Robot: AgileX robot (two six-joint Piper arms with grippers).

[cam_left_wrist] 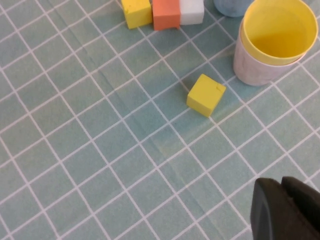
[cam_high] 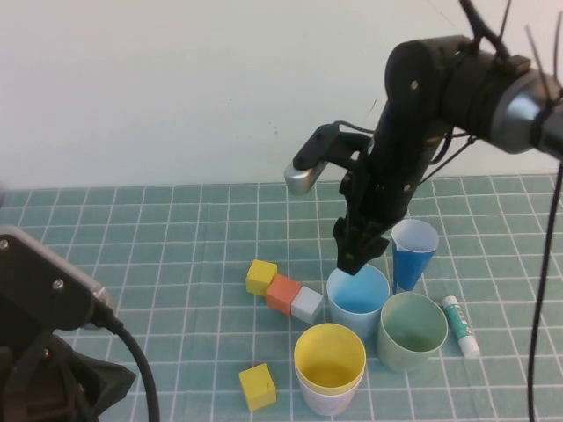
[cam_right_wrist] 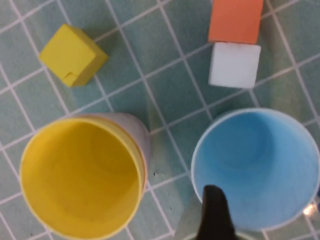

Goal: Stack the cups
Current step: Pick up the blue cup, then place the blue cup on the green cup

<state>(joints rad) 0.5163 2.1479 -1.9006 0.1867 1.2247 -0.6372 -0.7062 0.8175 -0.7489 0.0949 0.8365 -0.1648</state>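
Observation:
The pale green cup gets narrower from a wide opening. The light blue cup will sink in almost to its rim when I lower it.
The yellow cup sits nested in the pink cup at the front; they also show in the left wrist view and the right wrist view. The light blue cup stands upright behind them, and the pale green cup stands to its right. My right gripper hangs just over the light blue cup's far rim, open and empty. One of its fingers shows at the rim of the light blue cup. My left gripper is shut and empty, high at the front left.
A narrow dark blue cup stands behind the pale green cup. A yellow block, an orange block and a white block lie in a row left of the light blue cup. Another yellow block lies in front. A white-and-green stick lies at the right.

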